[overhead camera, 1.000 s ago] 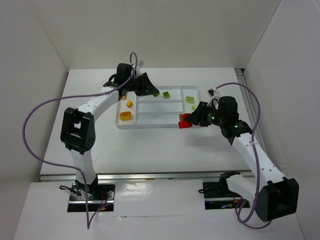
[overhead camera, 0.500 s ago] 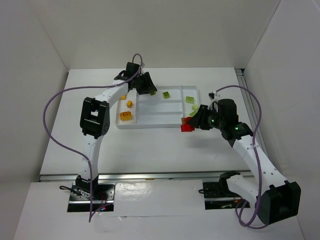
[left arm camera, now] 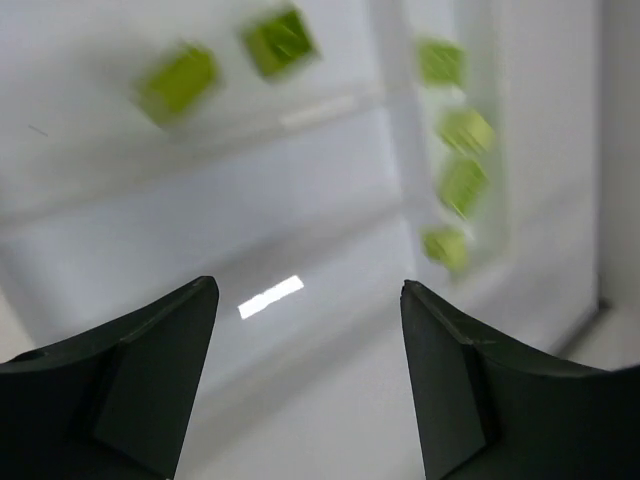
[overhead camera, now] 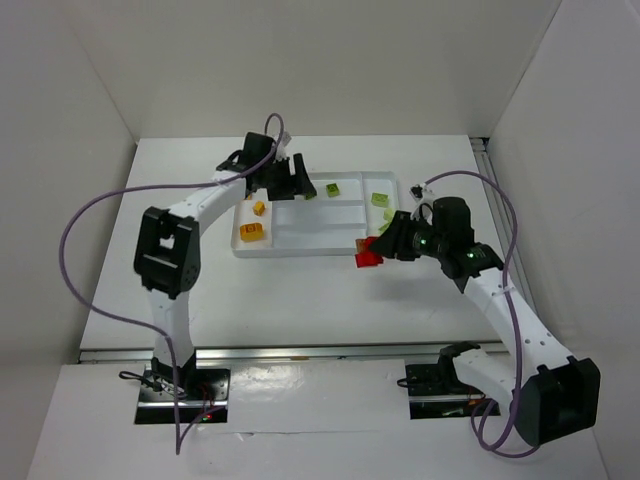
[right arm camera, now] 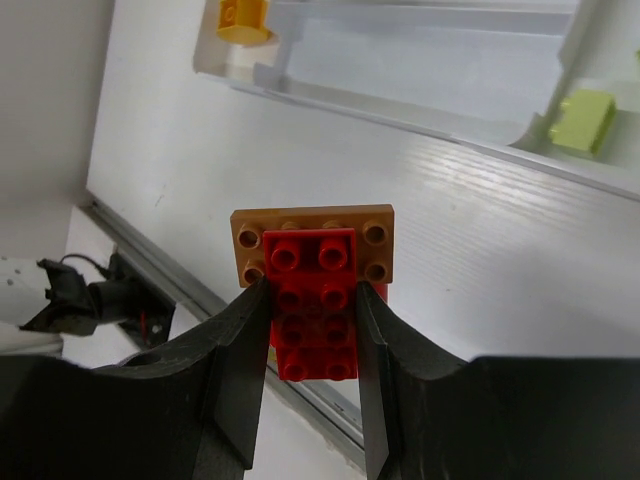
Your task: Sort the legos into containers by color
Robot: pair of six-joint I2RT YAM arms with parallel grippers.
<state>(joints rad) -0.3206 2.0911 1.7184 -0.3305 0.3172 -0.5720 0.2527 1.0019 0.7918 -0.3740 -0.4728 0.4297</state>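
Observation:
I am holding the red brick in my right gripper [overhead camera: 367, 260], with the tan plate joined to it. My left gripper should move over and pull the plate [overhead camera: 361, 245] off before sorting.
The white tray [overhead camera: 300, 252] lies mid-table. Yellow-orange bricks [overhead camera: 250, 232] sit in its left end section. Two lime green bricks lie in the back slot and more green ones [overhead camera: 380, 199] in the right end section. My left gripper [overhead camera: 300, 186] hovers open and empty over the tray's back left. Its wrist view [left arm camera: 308, 290] shows blurred green bricks [left arm camera: 178, 82] ahead. My right gripper [overhead camera: 380, 248] is shut on a red brick [right arm camera: 312, 300] joined to a tan plate [right arm camera: 312, 222], held just off the tray's front right corner.
White walls enclose the table on three sides. A metal rail [right arm camera: 190, 290] runs along the table's near edge. A yellow brick [right arm camera: 243, 18] and a lime brick [right arm camera: 585, 120] show in the tray [right arm camera: 400, 100] in the right wrist view.
My right gripper has carried the red brick a little nearer, away from the tray's corner. My left arm's elbow has swung about while its gripper stayed over the tray's back left.

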